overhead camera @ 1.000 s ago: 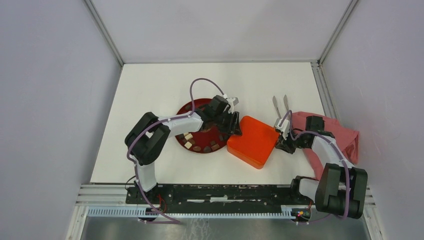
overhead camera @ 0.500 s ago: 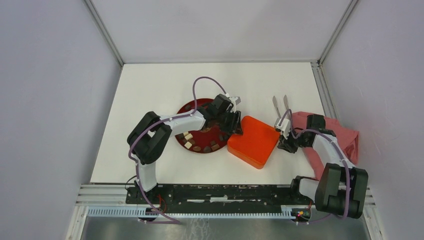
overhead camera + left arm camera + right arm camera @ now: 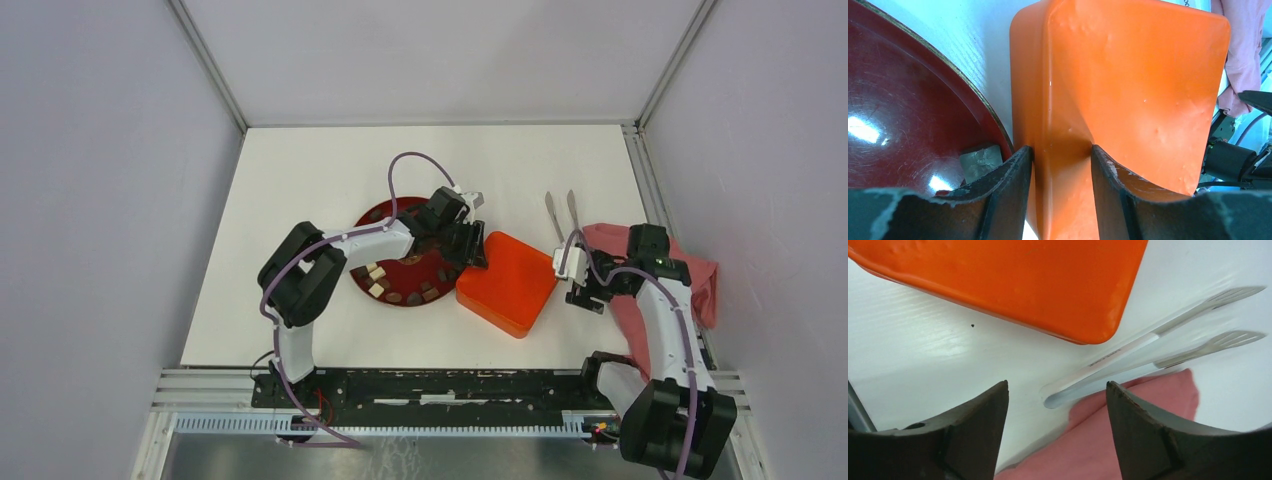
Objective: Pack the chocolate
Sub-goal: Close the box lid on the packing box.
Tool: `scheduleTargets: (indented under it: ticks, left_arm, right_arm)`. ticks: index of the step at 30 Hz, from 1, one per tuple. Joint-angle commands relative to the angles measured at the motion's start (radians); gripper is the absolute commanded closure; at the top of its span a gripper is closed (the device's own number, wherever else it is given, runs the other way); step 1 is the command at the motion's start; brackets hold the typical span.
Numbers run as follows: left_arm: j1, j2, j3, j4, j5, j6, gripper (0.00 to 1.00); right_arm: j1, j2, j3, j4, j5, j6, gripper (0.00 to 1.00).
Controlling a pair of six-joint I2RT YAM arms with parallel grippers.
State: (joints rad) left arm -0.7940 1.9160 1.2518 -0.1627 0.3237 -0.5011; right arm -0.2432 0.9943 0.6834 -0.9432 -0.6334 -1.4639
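Observation:
The orange box (image 3: 506, 284) is sitting crooked and only the robot's left gripper is on its edge, so next the right gripper grabs the opposite edge (image 3: 549, 283) to help turn the box straighter.
The chocolate (image 3: 400, 291) lies as small brown and cream pieces along the near part of a red plate (image 3: 377, 222). One pale square piece (image 3: 979, 160) shows at the plate's rim. An orange box (image 3: 507, 282) sits closed-side up just right of the plate. My left gripper (image 3: 472, 254) is shut on the box's left edge; in the left wrist view the fingers (image 3: 1062, 150) pinch the orange wall (image 3: 1128, 75). My right gripper (image 3: 582, 284) hangs open off the box's right corner. Its fingers (image 3: 1057, 385) hold nothing, above the table and a pink cloth's edge.
Metal tongs (image 3: 560, 210) lie on the table beyond the right gripper, their joined end (image 3: 1058, 399) against the pink cloth (image 3: 690, 270). The cloth (image 3: 1128, 440) is heaped at the table's right edge. Grey walls enclose the white table.
My right gripper has opened and pulled back from the box's right corner toward the cloth. The left gripper keeps its grip on the box, which has shifted slightly.

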Motion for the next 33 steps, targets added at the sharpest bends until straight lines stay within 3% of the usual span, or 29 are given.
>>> scheduleTargets:
  ticks: [1, 5, 8, 12, 16, 22, 25, 33]
  left_arm:
    - [-0.007, 0.021, 0.028, -0.029, -0.035, 0.031, 0.46]
    - [-0.009, -0.015, 0.067, -0.049, -0.095, 0.029, 0.39]
    - [-0.007, -0.056, 0.112, -0.070, -0.159, 0.034, 0.34]
    - [-0.006, -0.127, 0.135, -0.080, -0.252, 0.043, 0.30]
    - [-0.007, -0.275, 0.015, 0.013, -0.291, 0.030, 0.29]
    - [-0.011, -0.549, -0.349, 0.289, -0.192, -0.195, 0.30]
    - [-0.033, -0.629, -0.495, 0.388, -0.195, -0.356, 0.26]
    - [-0.179, -0.618, -0.615, 0.491, -0.373, -0.581, 0.11]
  right_arm:
    - [-0.001, -0.005, 0.098, -0.076, -0.130, -0.104, 0.19]
    - [0.002, 0.106, 0.204, -0.141, -0.303, -0.021, 0.18]
    - [0.008, 0.153, 0.212, -0.062, -0.385, 0.163, 0.20]
    - [0.022, 0.175, 0.180, 0.173, -0.374, 0.479, 0.18]
    - [0.071, 0.252, 0.198, 0.295, -0.281, 0.620, 0.15]
    - [0.113, 0.432, 0.297, 0.262, -0.272, 0.671, 0.16]
    - [0.119, 0.490, 0.312, 0.259, -0.261, 0.678, 0.17]
    - [0.140, 0.559, 0.296, 0.230, -0.268, 0.668, 0.24]
